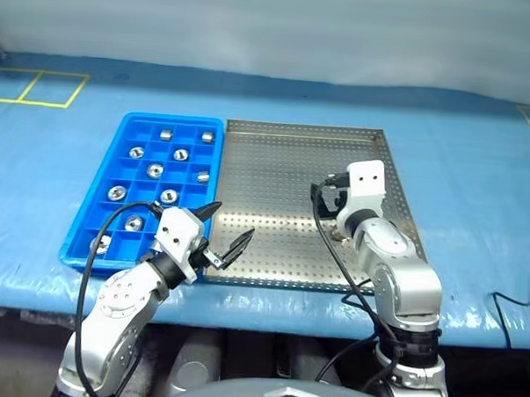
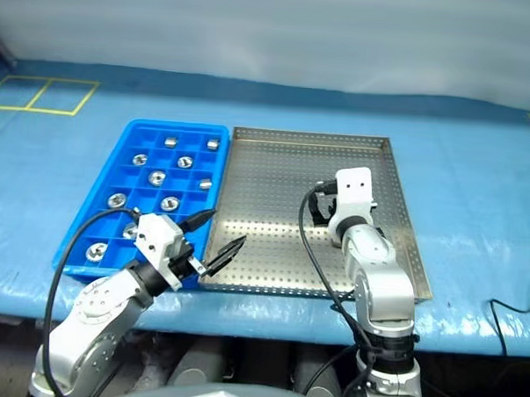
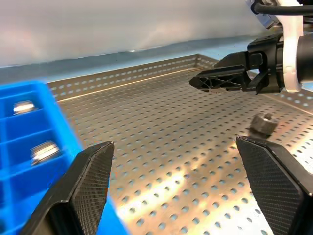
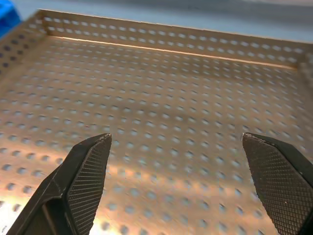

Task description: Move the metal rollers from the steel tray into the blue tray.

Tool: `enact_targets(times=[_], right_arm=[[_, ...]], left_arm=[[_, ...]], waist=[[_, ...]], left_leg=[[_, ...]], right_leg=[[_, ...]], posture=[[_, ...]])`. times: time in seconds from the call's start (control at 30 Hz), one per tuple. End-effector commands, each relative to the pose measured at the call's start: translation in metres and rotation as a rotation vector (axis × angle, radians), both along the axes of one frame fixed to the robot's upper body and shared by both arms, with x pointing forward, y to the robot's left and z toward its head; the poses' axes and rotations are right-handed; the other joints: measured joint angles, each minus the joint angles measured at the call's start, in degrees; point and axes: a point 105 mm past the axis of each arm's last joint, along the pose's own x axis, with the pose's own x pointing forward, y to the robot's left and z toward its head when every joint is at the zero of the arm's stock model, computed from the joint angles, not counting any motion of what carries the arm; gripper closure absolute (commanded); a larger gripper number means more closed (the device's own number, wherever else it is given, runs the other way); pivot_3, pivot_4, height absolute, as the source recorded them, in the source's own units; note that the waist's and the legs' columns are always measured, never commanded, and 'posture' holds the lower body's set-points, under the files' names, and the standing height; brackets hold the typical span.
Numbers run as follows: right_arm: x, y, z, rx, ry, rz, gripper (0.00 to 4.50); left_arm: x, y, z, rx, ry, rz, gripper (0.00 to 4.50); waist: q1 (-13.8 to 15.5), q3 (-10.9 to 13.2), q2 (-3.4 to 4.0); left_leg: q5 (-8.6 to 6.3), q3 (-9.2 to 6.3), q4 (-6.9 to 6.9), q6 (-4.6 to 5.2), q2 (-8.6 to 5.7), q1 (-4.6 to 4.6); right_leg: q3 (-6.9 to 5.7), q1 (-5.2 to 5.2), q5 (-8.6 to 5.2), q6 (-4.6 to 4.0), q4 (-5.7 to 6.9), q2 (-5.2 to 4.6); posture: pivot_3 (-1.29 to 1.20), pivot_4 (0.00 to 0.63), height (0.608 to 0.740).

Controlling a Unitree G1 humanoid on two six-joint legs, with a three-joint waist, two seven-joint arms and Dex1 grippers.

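My right gripper keeps going down with fingers wide, as the metal roller [image 3: 264,122] lies clear of the steel tray's sides, and closes around the roller's round side [image 3: 260,127].
The blue tray [image 1: 174,118] lies on the left with several metal rollers [image 1: 155,168] sitting in its square compartments. The steel tray [image 1: 275,173] lies right beside it. One roller [image 3: 264,122] rests on its perforated floor, on the right side close under my right gripper. My left gripper [image 1: 231,221] hovers open over the near left corner of the steel tray, next to the blue tray's edge, holding nothing. My right gripper [image 4: 176,139] stands wide open and empty above the steel tray's right part, and one of its fingers [image 3: 215,78] shows in the left wrist view.
Both trays sit on a table under a blue cover [image 1: 476,199]. Yellow tape lines [image 1: 41,88] mark its far left corner. A black cable [image 1: 516,297] lies near the right front edge. The steel tray's raised rim [image 4: 166,32] runs along its far side.
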Motion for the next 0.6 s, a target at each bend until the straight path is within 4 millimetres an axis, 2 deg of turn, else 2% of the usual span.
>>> enact_targets(times=[0.03,0.13,0.23,0.37,0.53,0.6], right_arm=[[-0.009,-0.004,0.003,0.014,-0.019,-0.046,0.02],[-0.016,-0.003,-0.012,0.043,0.03,-0.06,0.02],[-0.018,0.003,-0.018,0.061,0.05,-0.041,0.02],[-0.017,0.013,-0.023,0.097,0.063,-0.01,0.02],[-0.015,0.011,-0.044,0.096,0.13,-0.007,0.02],[-0.014,0.01,-0.046,0.089,0.135,0.004,0.42]], left_arm=[[-0.001,-0.007,0.004,-0.011,-0.013,-0.054,0.13],[0.0,-0.009,0.005,-0.012,-0.015,-0.067,0.13],[0.0,-0.009,0.004,-0.01,-0.014,-0.072,0.13],[0.0,-0.008,0.004,-0.008,-0.015,-0.071,0.13],[-0.001,-0.006,0.005,-0.004,-0.018,-0.059,0.13],[-0.001,-0.005,0.005,-0.004,-0.017,-0.048,0.13]], waist=[[-1.54,0.0,0.0],[-2.85,0.0,0.0],[-3.48,0.0,0.0],[-3.49,0.0,-0.01],[-3.33,-0.02,-0.04],[-3.29,-0.02,-0.05]], left_leg=[[0.0,0.01,0.0,0.0,0.04,0.02],[0.0,0.14,0.01,0.01,0.06,0.14],[0.02,0.21,0.04,0.03,0.13,0.18],[0.07,0.41,0.07,0.11,0.14,0.24],[0.09,0.52,0.1,0.16,0.1,0.25],[0.1,0.54,0.1,0.18,0.08,0.23]], right_leg=[[0.05,0.0,0.0,0.01,0.01,0.0],[0.29,-0.02,-0.02,0.09,0.13,0.05],[0.46,-0.05,-0.13,0.29,0.25,0.05],[0.7,-0.09,-0.12,0.33,0.32,0.0],[0.81,-0.09,-0.12,0.32,0.31,-0.07],[0.83,-0.1,-0.11,0.33,0.31,-0.09]], posture=[[0.02,0.15,0.74],[0.01,0.15,0.74],[0.01,0.15,0.74],[0.02,0.15,0.74],[0.05,0.15,0.74],[0.06,0.15,0.74]])
